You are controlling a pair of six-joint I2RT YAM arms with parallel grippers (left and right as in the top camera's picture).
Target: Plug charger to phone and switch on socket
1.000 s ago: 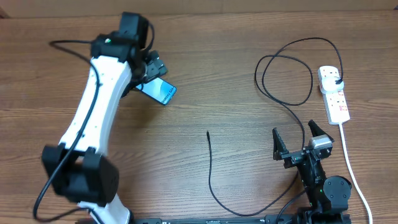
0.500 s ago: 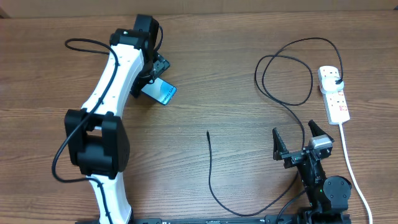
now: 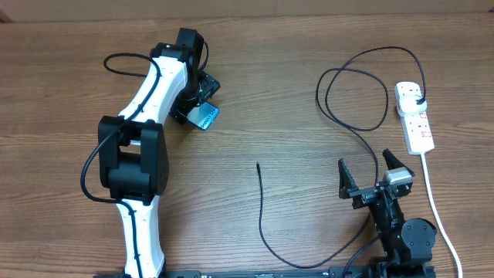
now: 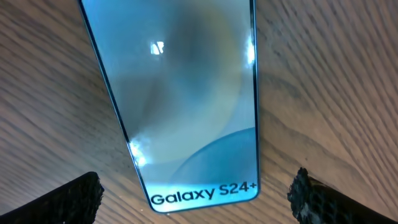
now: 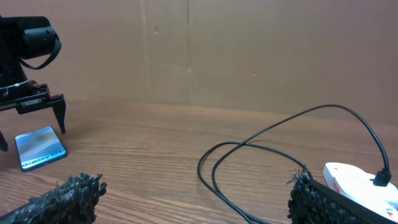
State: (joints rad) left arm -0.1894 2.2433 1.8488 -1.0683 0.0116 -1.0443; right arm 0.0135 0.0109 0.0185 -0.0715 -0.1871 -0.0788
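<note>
The phone is at a slant between my left gripper's fingers, which are on either side of its lettered end, so next I move left toward the phone's middle and turn until I am square to it.
The phone lies flat at the back left of the table, its blue screen reading "Galaxy S24+". My left gripper hangs open just above it, one finger on each side of its near end, touching nothing. The charger's thin black cable curls across the table; its free tip lies mid-table and its plug sits in the white socket at the right. My right gripper stands open and empty near the front right.
The socket's thick white cord runs down the right side toward the front edge. The cable's loops lie just ahead of my right gripper, with the socket to their right. A brown wall closes off the back.
My left arm has swung right, and its gripper has settled closer over the phone. The phone, cable, socket and right arm have not moved.
</note>
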